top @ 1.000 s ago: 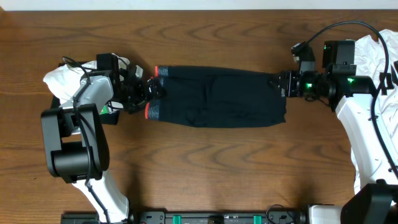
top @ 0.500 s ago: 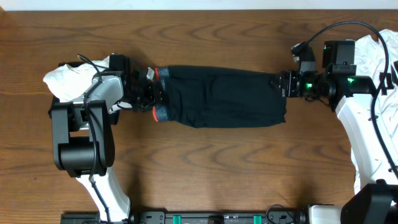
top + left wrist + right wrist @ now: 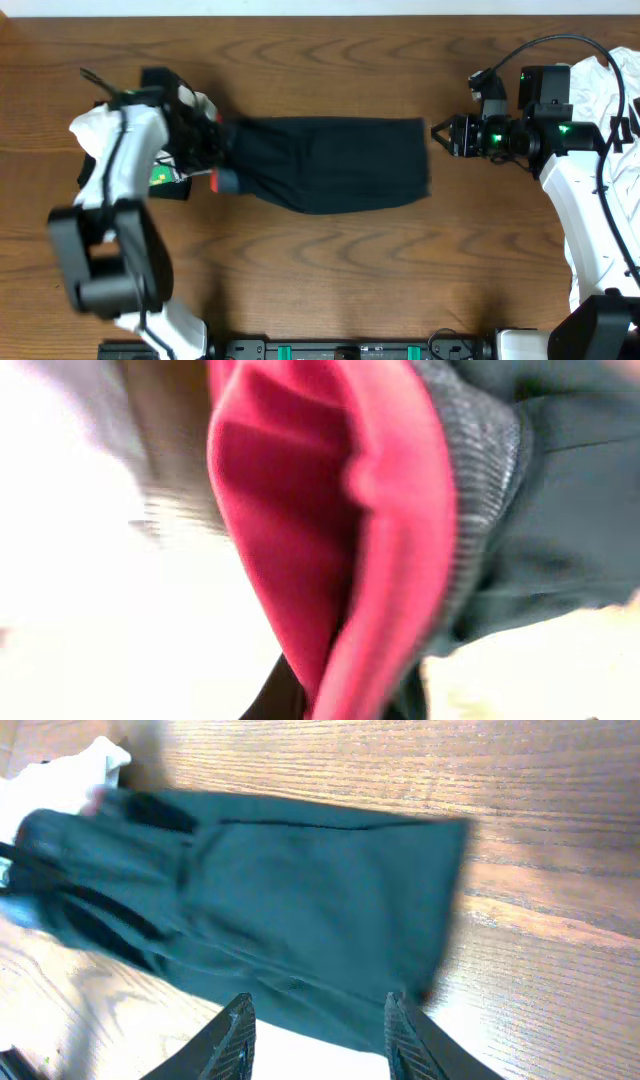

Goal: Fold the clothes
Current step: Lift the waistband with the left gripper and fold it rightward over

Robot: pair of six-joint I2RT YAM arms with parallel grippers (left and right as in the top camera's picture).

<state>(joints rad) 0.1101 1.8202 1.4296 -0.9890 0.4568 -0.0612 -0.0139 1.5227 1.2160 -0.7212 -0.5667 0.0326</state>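
Note:
The waistband end (image 3: 224,172) comes up to the white T-shirt and the leggings' far end is free, so my left gripper needs to fold the waistband back over the leggings (image 3: 355,162).
Long black leggings (image 3: 330,165) lie folded in a band across the middle of the table. My left gripper (image 3: 213,160) is shut on their waistband end. That red-orange edge (image 3: 330,530) and grey band fill the blurred left wrist view, hiding the fingers. My right gripper (image 3: 436,135) stands open just beyond the leggings' right edge, apart from the cloth. In the right wrist view the leggings (image 3: 300,910) stretch away ahead of the right gripper (image 3: 320,1038), with nothing between its fingers.
A white T-shirt (image 3: 92,128) with a green print lies bunched under the left arm at the table's left. More white clothes (image 3: 600,78) are piled at the far right behind the right arm. Bare wood shows in front of and behind the leggings.
My left gripper went from open to shut on the waistband and moved left, dragging the leggings leftward. Their right edge has slid away from my right gripper, which stayed put.

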